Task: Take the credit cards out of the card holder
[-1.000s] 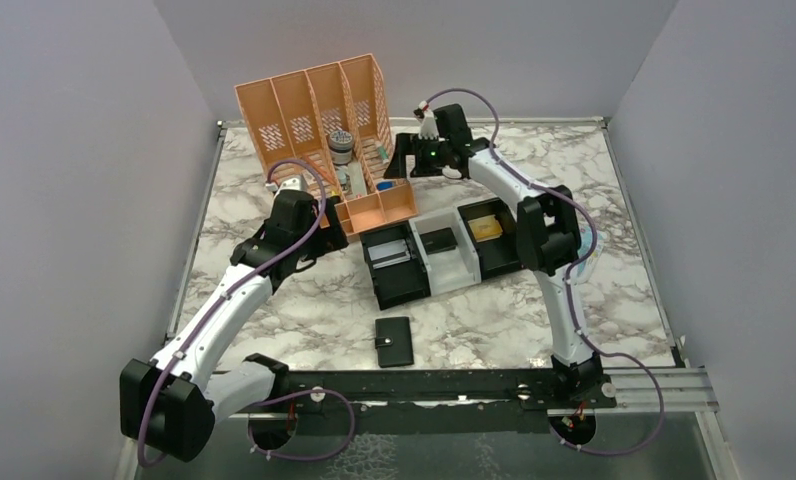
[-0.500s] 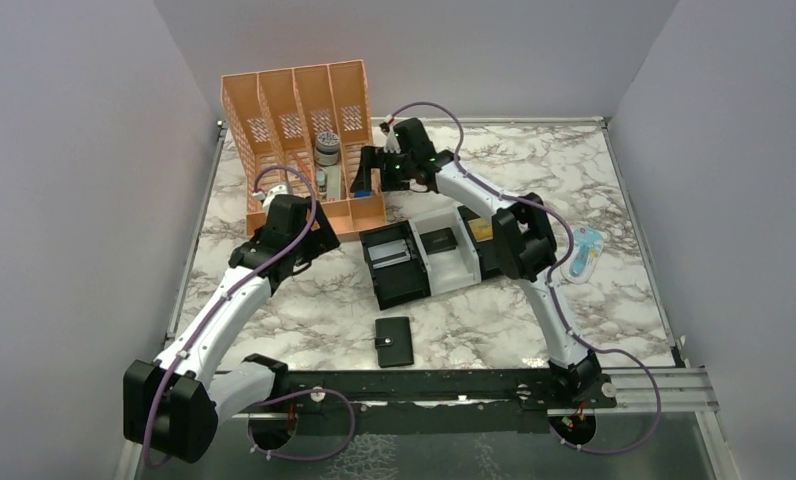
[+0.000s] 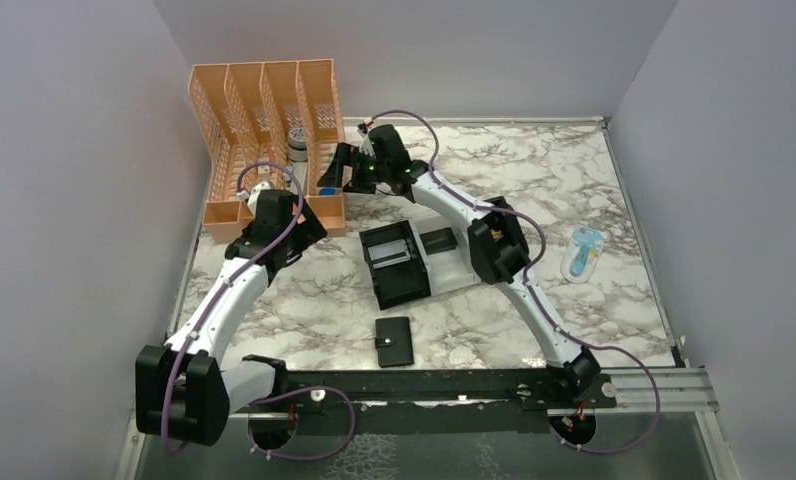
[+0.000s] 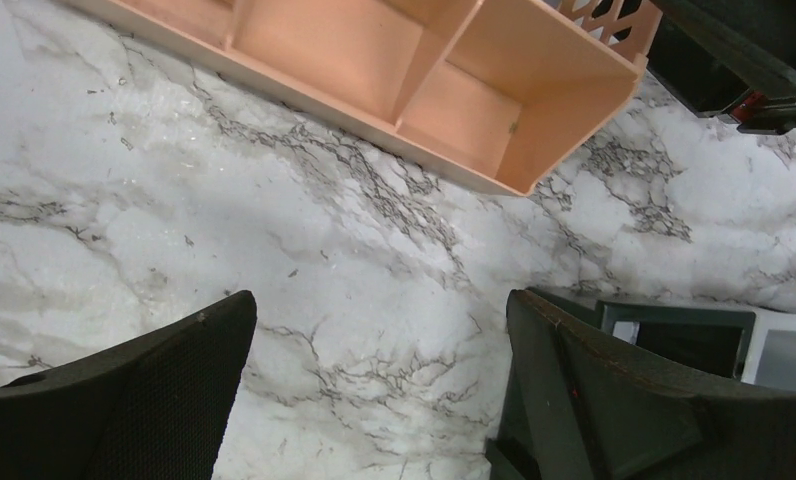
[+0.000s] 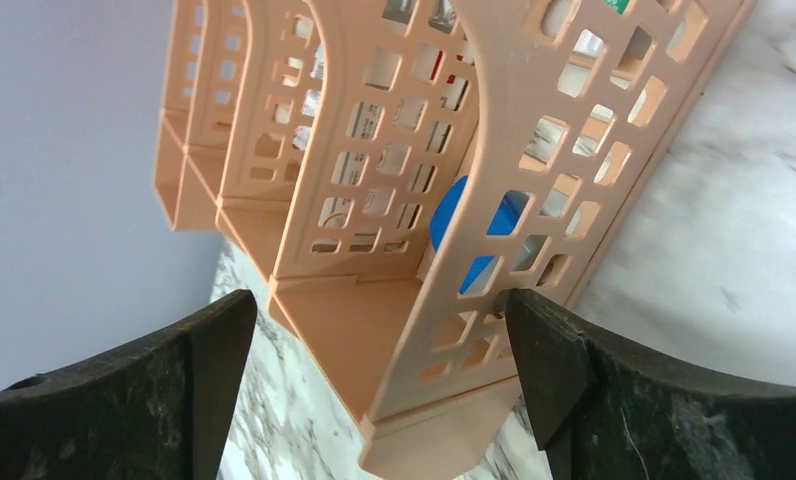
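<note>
My left gripper is yet to take the card holder, and the black tray (image 3: 400, 298) slants close to it. My right gripper should first square the trays (image 3: 423, 246) farther outward.
The card holder (image 3: 394, 341), a small black wallet, lies closed on the marble near the front edge, far from both grippers. The credit cards are hidden. My left gripper (image 3: 304, 238) (image 4: 379, 400) hovers open over bare marble just in front of the orange file organizer (image 3: 264, 140) (image 4: 374, 60), with nothing between its fingers. At the organizer's right side, my right gripper (image 3: 334, 170) (image 5: 374, 400) is open wide. Its jaws straddle the organizer's (image 5: 424, 200) low front corner, one finger against the lattice wall.
A black tray (image 3: 394, 285) (image 4: 674, 330) and a white tray (image 3: 452, 268) (image 4: 784, 350) sit mid-table; a dark flat rectangle (image 3: 437, 240) lies in the white one. A blue-and-white packet (image 3: 582, 250) lies at the right. A blue item (image 5: 474, 230) shows inside the organizer.
The orange organizer has slid left toward the back-left corner, my right gripper moving left along with it. My left arm has swung left too. The wallet has not moved.
</note>
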Motion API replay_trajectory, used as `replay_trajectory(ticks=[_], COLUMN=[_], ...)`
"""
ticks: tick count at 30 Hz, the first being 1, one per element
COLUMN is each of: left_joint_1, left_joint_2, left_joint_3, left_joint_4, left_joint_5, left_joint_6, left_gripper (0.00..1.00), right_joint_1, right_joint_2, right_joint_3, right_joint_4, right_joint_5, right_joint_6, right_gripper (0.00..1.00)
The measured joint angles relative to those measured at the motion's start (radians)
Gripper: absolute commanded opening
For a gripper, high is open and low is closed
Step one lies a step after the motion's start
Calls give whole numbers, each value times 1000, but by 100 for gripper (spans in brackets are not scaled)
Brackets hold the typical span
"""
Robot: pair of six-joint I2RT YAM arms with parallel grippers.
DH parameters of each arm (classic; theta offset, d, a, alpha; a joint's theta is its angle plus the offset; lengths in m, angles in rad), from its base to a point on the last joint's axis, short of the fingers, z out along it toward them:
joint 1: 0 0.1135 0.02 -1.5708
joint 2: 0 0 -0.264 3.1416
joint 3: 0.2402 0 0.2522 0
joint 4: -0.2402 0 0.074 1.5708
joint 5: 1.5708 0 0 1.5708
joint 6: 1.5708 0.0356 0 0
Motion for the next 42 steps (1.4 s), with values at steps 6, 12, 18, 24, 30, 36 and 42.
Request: replay_trajectory(ticks=[6,12,18,24,30,36,42], left_joint_1=[51,78,121,140,143,146,146], left_joint_2=[87,189,283,326,344,323,215], left_joint_3=[-47,-50,-50,-50,-32,-30,-37], left_joint_4=[118,247,352,417,433,424,378], left_joint_5=[29,47,62,114,139,167,171], left_joint_6=[-8,-4,14,43,76,83,81], left_gripper=[99,99,99,99,99,99,99], right_joint_1=[14,4,-10,-11,-16,-16,-16], right_joint_2=[55,-58,-307,-691,-975,-1020,-988], right_joint_3=[43,-123,-366,-716,-1005,-1105,-1106], right_joint_4=[94,105,72,64,34,-61,-106], right_joint_5=[-56,-63,-3,190,346,367,337], right_joint_6=[33,-28,-156,-298,-403,-468,-475], right_gripper=[96,98,99,99,99,85,71])
